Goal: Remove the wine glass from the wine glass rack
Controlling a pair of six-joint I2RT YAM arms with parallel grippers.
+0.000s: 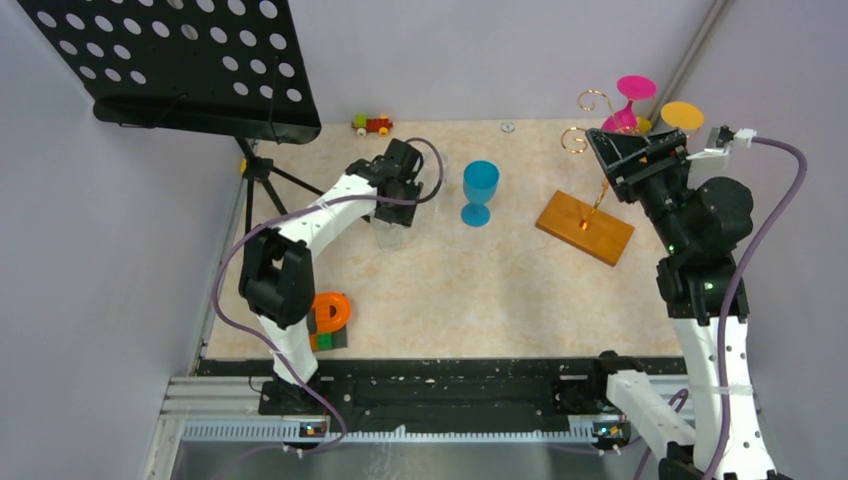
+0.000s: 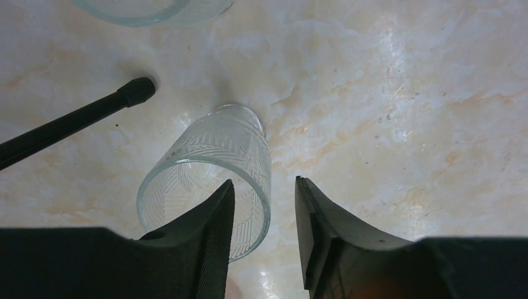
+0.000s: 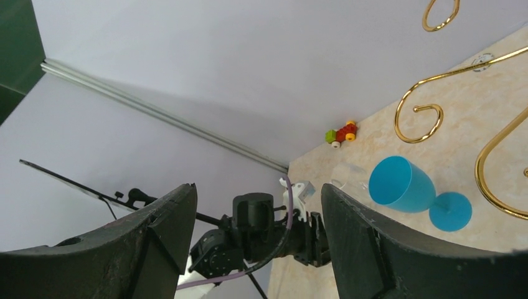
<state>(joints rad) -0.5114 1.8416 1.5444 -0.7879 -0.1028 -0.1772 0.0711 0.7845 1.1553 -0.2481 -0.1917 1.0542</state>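
Observation:
I should move my right gripper to the right and grip the glass's base (image 1: 683,115), because my right gripper is reaching past the orange wine glass over the curled gold arms (image 1: 575,141).
The wine glass rack has a gold pole (image 1: 600,195) on an orange-brown wooden base (image 1: 585,228), with curled gold arms (image 1: 575,140) that also show in the right wrist view (image 3: 423,115). A pink wine glass (image 1: 630,100) and an orange one (image 1: 682,115) hang at the rack's top. My right gripper (image 1: 605,158) is open and empty (image 3: 256,190), raised over the rack's curled gold arms with its fingertips past the orange wine glass. My left gripper (image 1: 392,200) is open (image 2: 264,184) over a clear patterned tumbler (image 2: 205,180), whose rim lies between the fingers.
A blue wine glass (image 1: 480,190) stands on the table between the arms and shows in the right wrist view (image 3: 401,184). A black music stand (image 1: 170,60) and its tripod leg (image 2: 75,118) stand at the back left. A toy train (image 1: 372,124) is at the back wall. Orange and black blocks (image 1: 330,315) lie near the left arm's base.

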